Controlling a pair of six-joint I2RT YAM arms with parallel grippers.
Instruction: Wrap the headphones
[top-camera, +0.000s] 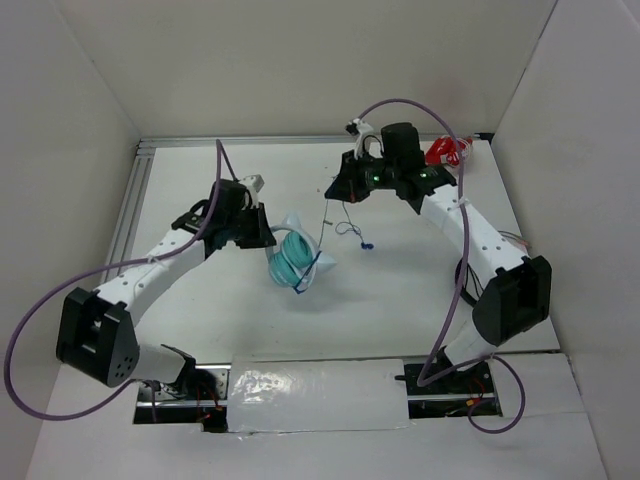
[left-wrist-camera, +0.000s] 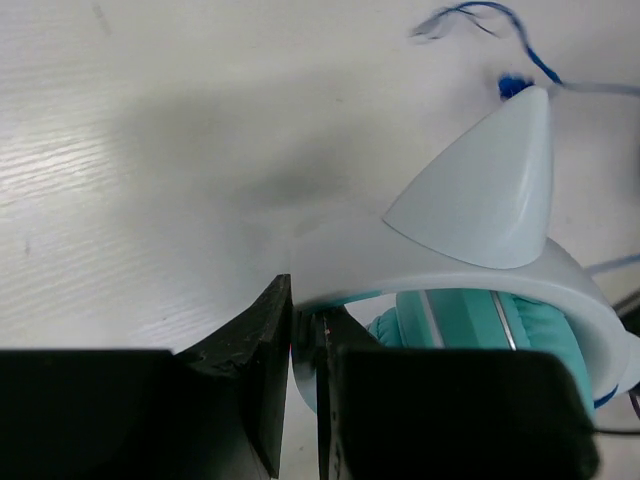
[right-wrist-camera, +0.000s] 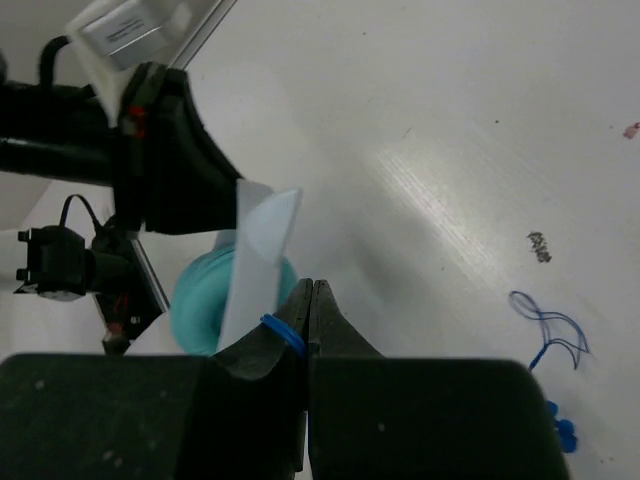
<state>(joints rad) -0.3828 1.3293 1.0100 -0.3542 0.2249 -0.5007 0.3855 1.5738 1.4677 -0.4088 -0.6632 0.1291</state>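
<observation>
I need to bring my right gripper back towards the front while my left gripper lifts the headphones (top-camera: 291, 258), because the cord runs taut (top-camera: 323, 223) from the low headphones to my right gripper.
The headphones (top-camera: 295, 262) stand left of the table's middle, with teal ear cups (left-wrist-camera: 480, 320), a white headband (left-wrist-camera: 470, 270) and a pointed ear (left-wrist-camera: 485, 190). My left gripper (top-camera: 262, 235) is shut on the headband, its jaws (left-wrist-camera: 305, 300) pinching the band's thin edge. My right gripper (top-camera: 335, 188) is up and to the right of the headphones and shut on the thin dark-blue cord (right-wrist-camera: 285, 333), which loops over one finger (right-wrist-camera: 270, 350). The cord runs taut from it down to the headphones (right-wrist-camera: 205, 300). The cord's loose end (top-camera: 352, 233) lies on the table.
A small red and white object (top-camera: 443, 152) sits at the back right behind the right arm. An aluminium rail (top-camera: 130, 200) runs along the left side. White walls close in the table. A shiny plastic sheet (top-camera: 320, 395) lies at the front edge.
</observation>
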